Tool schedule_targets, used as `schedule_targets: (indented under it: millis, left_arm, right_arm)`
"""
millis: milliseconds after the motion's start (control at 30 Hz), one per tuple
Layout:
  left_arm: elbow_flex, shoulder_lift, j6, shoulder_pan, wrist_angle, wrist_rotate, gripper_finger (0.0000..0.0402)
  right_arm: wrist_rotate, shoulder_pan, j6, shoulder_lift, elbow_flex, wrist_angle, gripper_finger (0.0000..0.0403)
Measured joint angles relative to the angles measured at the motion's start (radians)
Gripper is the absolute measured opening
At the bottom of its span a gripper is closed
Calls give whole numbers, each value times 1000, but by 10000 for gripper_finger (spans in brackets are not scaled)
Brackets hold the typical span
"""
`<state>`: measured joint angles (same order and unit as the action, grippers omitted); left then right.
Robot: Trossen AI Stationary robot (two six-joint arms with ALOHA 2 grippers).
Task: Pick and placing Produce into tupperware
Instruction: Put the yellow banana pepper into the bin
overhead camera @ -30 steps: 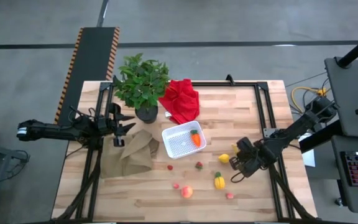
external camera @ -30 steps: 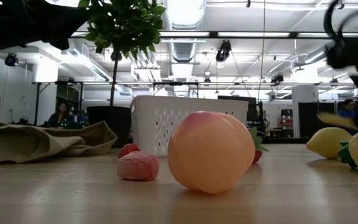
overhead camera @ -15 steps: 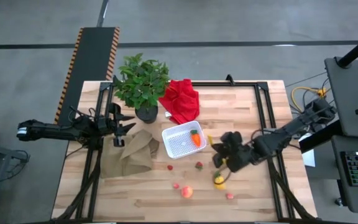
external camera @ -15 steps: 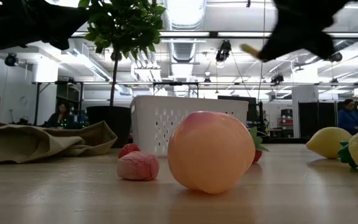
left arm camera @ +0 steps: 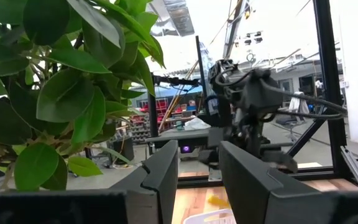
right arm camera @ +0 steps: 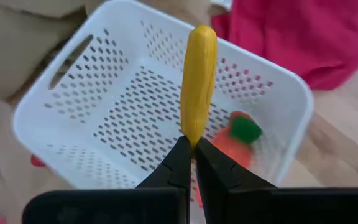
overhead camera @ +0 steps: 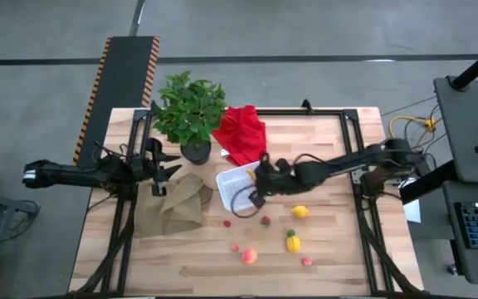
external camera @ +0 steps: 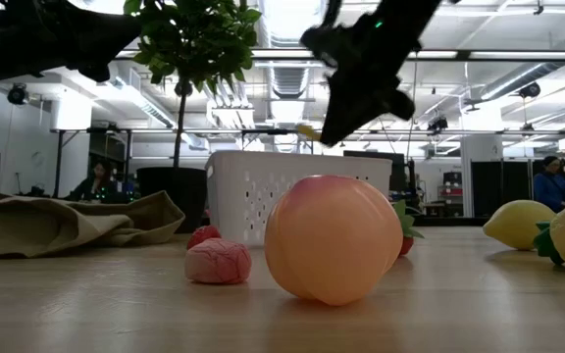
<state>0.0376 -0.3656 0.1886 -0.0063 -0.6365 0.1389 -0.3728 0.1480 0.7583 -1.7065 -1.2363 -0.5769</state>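
The yellow piece [external camera: 308, 131] is hanging over the white tupperware's open inside [overhead camera: 233, 186]. My right gripper should keep bringing the piece down until it dips below the tupperware's rim, then let go.
My right gripper [overhead camera: 254, 178] hangs over the white tupperware [overhead camera: 232, 196] and is shut on a slim yellow toy piece [right arm camera: 197, 81], which also shows in the low view [external camera: 307, 130] just above the rim. An orange carrot [right arm camera: 238, 140] lies inside the tupperware. On the table rest a lemon [overhead camera: 300, 211], a yellow pineapple [overhead camera: 293, 242], a peach [overhead camera: 249, 256] and small red berries [overhead camera: 265, 220]. My left gripper [overhead camera: 158, 170] waits open and empty at the table's left, beside the potted plant [overhead camera: 187, 112]. My right gripper pinches one end [right arm camera: 193, 138] of the yellow piece between its two fingertips [right arm camera: 180, 155]. The fingers slant down from the table's right and lie across the piece. The piece sticks out past the fingertips, lifted clear above the tupperware's floor.
A crumpled brown cloth [overhead camera: 177, 206] lies left of the tupperware. A red cloth [overhead camera: 242, 133] lies behind it. A black frame rail [overhead camera: 359, 166] runs along the table's right side. Bare wood shows along the near edge.
My right gripper has travelled from near the lemon at the table's right toward the left and far edge and now hangs over the tupperware. It has carried the yellow piece with it, shut throughout. The lemon, pineapple and peach have stayed put.
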Motion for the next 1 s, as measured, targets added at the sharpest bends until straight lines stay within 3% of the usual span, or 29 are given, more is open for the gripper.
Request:
schedule_targets:
  millis: [300, 767, 1000]
  left_arm:
    - [-5, 0, 0, 0, 2, 0, 105]
    - [-6, 1, -2, 0, 27, 2, 105]
    - [-6, 2, -2, 0, 26, 5, 105]
  right_arm:
    - [13, -69, -37, -149, -185, -271, 9]
    - [14, -84, -64, -174, -220, -321, 10]
    - [10, -84, -64, -174, -220, -328, 59]
